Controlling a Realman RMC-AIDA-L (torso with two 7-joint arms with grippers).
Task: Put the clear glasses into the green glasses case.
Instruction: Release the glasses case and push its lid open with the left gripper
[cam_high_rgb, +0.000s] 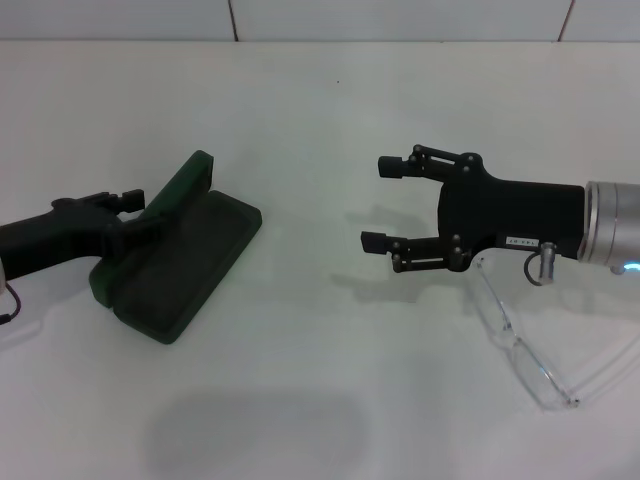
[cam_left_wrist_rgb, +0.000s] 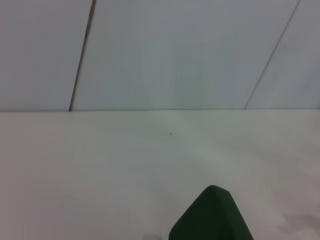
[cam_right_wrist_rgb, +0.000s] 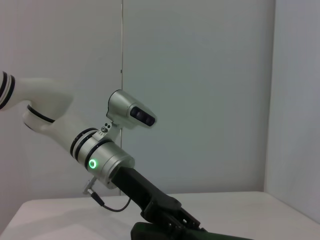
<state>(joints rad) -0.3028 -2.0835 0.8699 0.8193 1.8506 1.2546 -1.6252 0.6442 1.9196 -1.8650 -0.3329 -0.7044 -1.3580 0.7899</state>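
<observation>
My left gripper meets the case's lid (cam_high_rgb: 178, 192) almost flat, so it should open, tip down and grip the lid from above before carrying the case toward the glasses.
The green glasses case (cam_high_rgb: 185, 270) lies open at the left of the white table, its lid (cam_high_rgb: 187, 178) standing up on the far side. My left gripper (cam_high_rgb: 140, 207) reaches in from the left and is part open at the lid's edge. A corner of that lid (cam_left_wrist_rgb: 212, 217) shows in the left wrist view. The clear glasses (cam_high_rgb: 530, 355) lie on the table at the right, partly under my right arm. My right gripper (cam_high_rgb: 378, 203) hovers open and empty near the table's middle, pointing toward the case, with the glasses on its near side.
The white table (cam_high_rgb: 320, 110) ends at a tiled wall (cam_high_rgb: 400, 18) at the back. In the right wrist view my left arm (cam_right_wrist_rgb: 100, 160) with its green light reaches down to the case (cam_right_wrist_rgb: 145, 232).
</observation>
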